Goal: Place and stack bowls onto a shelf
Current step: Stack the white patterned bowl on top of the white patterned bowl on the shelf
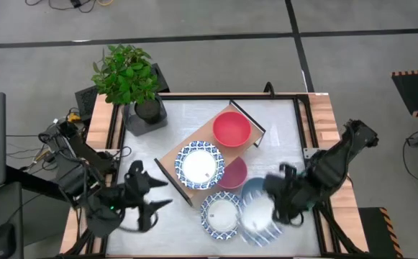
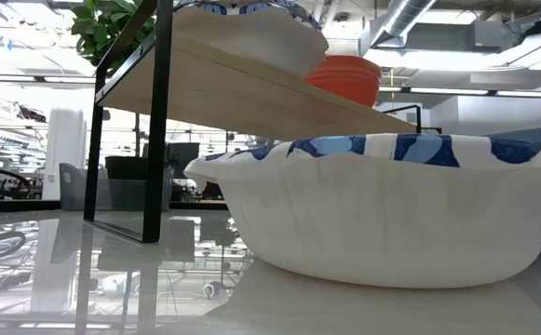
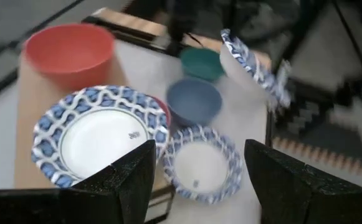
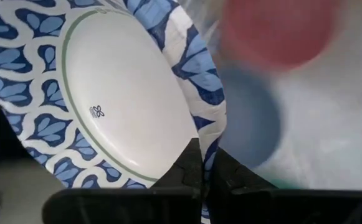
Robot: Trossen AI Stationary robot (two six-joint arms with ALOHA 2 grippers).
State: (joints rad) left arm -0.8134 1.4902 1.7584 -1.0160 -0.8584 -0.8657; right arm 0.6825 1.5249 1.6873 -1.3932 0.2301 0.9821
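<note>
My gripper will lower the raised blue-rimmed bowl [image 1: 258, 215], and that bowl should fit into the shelf's blue-rimmed bowl [image 1: 199, 165], rim close over rim, because both bowls widen to matching wide rims.
The shelf [image 1: 194, 147] carries a red bowl [image 1: 232, 128] and a white bowl with a blue-patterned rim [image 1: 200, 164]. On the table beside it are a pink bowl [image 1: 235, 175], a blue bowl [image 3: 193, 99], a green bowl [image 3: 202, 62] and another blue-rimmed white bowl [image 1: 220, 214]. My right gripper [image 4: 204, 168] is shut on a third blue-rimmed bowl [image 4: 106, 93], raised near the table's front right [image 1: 260, 219]. My left gripper [image 3: 196, 180] hangs open over the front left [image 1: 151, 196], touching nothing. My right gripper pinches the blue-patterned rim [image 4: 210, 146] of the white bowl between its two fingers, one on the inner face and one on the outer. The fingers come from above, slanting down. The bowl [image 3: 252, 62] is lifted clear of the table and tilted steeply.
A potted plant [image 1: 128, 75] in a dark pot stands at the far left corner. In the low view, a blue-rimmed bowl [image 2: 382, 209] sits on the table close in front of the shelf's black frame leg [image 2: 155, 130]. Wooden table edges [image 1: 324, 119] flank the white top.
</note>
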